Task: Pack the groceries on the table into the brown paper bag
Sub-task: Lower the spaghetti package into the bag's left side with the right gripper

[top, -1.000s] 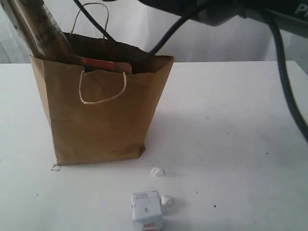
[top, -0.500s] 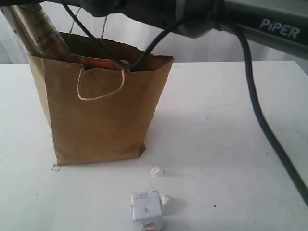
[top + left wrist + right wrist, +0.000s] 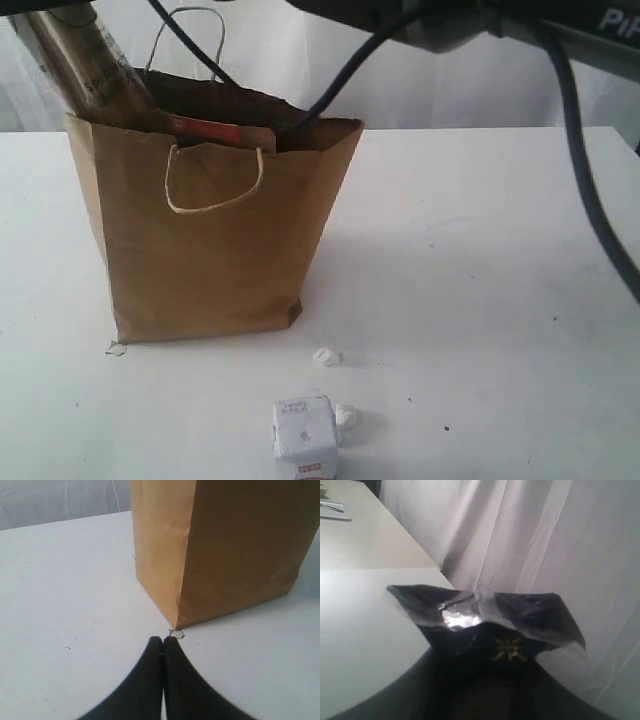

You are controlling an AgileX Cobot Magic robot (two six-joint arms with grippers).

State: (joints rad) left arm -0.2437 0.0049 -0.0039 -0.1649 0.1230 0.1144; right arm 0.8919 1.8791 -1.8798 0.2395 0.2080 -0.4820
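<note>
My right gripper should tip the packet upright toward the bag's opening (image 3: 195, 98) and push it down before opening, because the spaghetti packet slants out (image 3: 98, 78) over the bag's rim.
The brown paper bag (image 3: 210, 240) stands upright on the table (image 3: 480, 260). The long spaghetti packet (image 3: 90, 70) leans out of its back left corner, with my right gripper (image 3: 485, 647) shut on the crinkled dark end of the spaghetti packet (image 3: 480, 607). The brown orange-labelled pouch (image 3: 215, 132) shows just inside the bag's rim. A white carton (image 3: 305, 440) lies on the table in front of the bag. My left gripper (image 3: 163, 641) is shut and empty, low over the table, just short of the corner of the paper bag (image 3: 225, 550). It does not show in the exterior view.
One tiny white lump (image 3: 325, 355) lies between the bag and the carton, another against the carton's right side. The right arm (image 3: 450, 25) and its black cables (image 3: 590, 180) cross the top and right of the exterior view. A scrap of tape (image 3: 177, 633) sticks out at the bag's corner.
The right arm dipped across the bag's top half a second ago and has lifted again. The spaghetti packet and the bag shifted slightly. The left gripper stays shut.
</note>
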